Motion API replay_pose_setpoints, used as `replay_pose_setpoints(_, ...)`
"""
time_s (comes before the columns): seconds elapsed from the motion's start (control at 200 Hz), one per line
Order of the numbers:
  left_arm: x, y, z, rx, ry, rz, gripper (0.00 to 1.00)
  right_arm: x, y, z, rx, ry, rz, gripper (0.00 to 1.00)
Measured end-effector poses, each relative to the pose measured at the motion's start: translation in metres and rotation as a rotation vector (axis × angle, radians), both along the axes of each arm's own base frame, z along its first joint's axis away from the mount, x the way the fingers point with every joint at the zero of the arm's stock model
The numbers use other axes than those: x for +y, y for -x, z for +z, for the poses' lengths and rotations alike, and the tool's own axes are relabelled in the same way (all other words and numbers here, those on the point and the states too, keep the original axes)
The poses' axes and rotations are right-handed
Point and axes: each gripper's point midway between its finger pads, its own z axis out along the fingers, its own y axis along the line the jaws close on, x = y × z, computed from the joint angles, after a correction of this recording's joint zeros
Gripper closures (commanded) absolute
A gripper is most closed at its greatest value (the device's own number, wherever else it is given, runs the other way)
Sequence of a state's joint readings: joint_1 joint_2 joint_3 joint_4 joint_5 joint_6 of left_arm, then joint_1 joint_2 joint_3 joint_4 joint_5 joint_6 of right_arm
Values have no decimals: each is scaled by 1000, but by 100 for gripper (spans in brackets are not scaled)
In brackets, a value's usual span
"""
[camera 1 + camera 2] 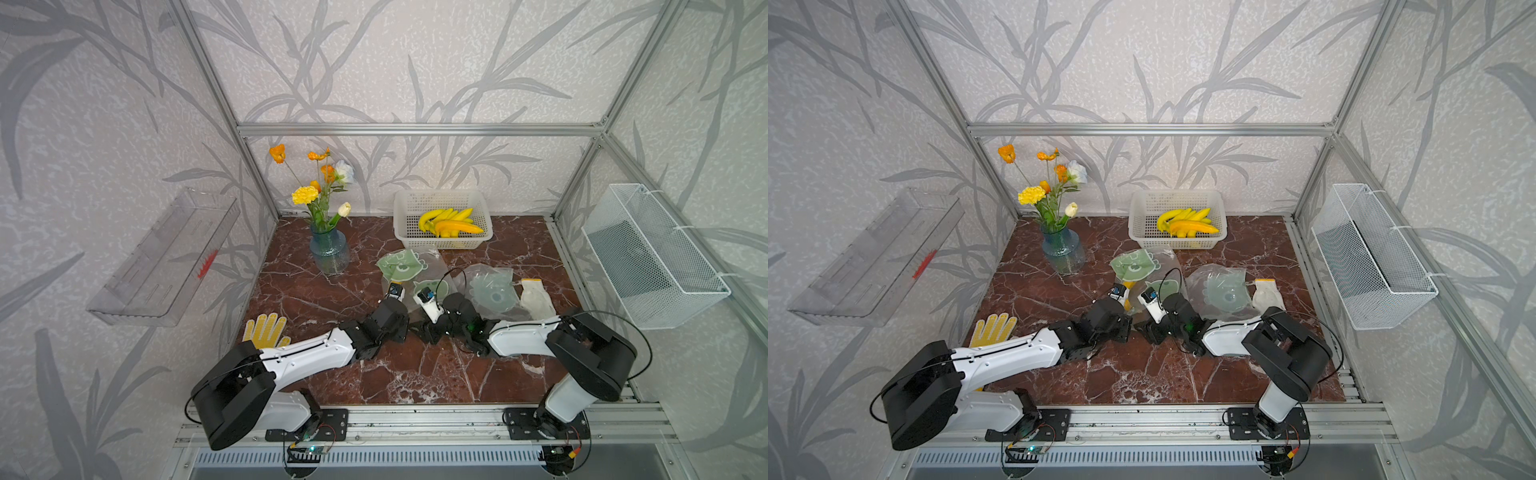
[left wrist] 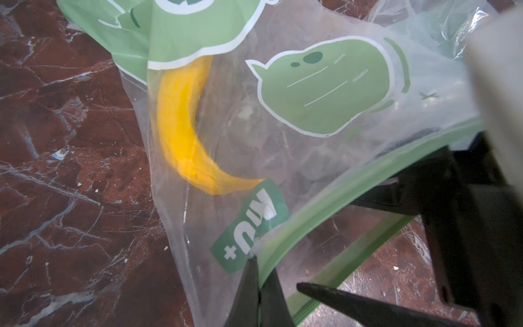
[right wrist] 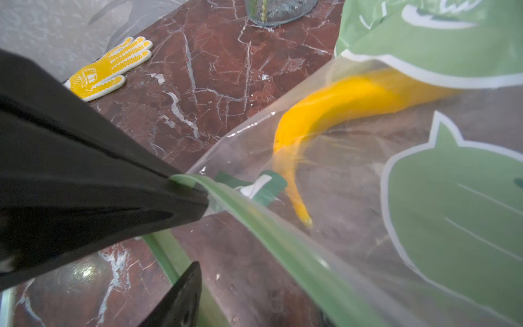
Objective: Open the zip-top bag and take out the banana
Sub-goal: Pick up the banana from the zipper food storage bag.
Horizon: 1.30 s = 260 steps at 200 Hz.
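Note:
The bag's opening (image 2: 338,239) is parted and the banana's thin end (image 2: 255,184) faces it, so my right gripper should keep reaching in and close on that end.
The zip-top bag (image 1: 417,266) (image 1: 1152,266), clear with green prints, lies mid-table. Its green zip rim (image 2: 334,198) is parted and the mouth gapes. The yellow banana (image 2: 181,127) (image 3: 339,104) lies inside along one side edge; a bit of it shows in a top view (image 1: 1128,286). My left gripper (image 2: 257,264) (image 1: 395,297) is shut on the upper zip rim near the bag's corner. My right gripper (image 3: 257,294) (image 1: 428,303) is open at the mouth, holding nothing. One of its fingers (image 3: 186,283) sits at the lower zip strip; the other is mostly hidden.
A white basket (image 1: 442,197) of bananas stands at the back, with a blue vase (image 1: 329,253) of flowers to its left. Another clear bag (image 1: 492,286) and a white glove (image 1: 536,297) lie behind the right arm. A yellow glove (image 1: 266,330) lies front left.

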<state>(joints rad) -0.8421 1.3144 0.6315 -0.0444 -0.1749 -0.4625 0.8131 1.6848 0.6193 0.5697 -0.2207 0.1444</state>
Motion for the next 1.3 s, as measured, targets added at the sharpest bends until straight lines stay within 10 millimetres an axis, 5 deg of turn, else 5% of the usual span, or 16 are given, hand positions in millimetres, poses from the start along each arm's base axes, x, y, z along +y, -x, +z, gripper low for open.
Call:
replay_pose_setpoints(0.735, -3, 7, -9, 15, 23, -44, 98, 29, -34, -30, -33, 38, 85, 34)
replay_pose_setpoints(0.965, -5, 5, -8, 7, 35, -45, 98, 32, -38, -34, -22, 28, 120, 46)
replay_pose_setpoints(1.3, -3, 5, -10, 5, 28, -36, 98, 37, -32, -37, 7, 3, 171, 87)
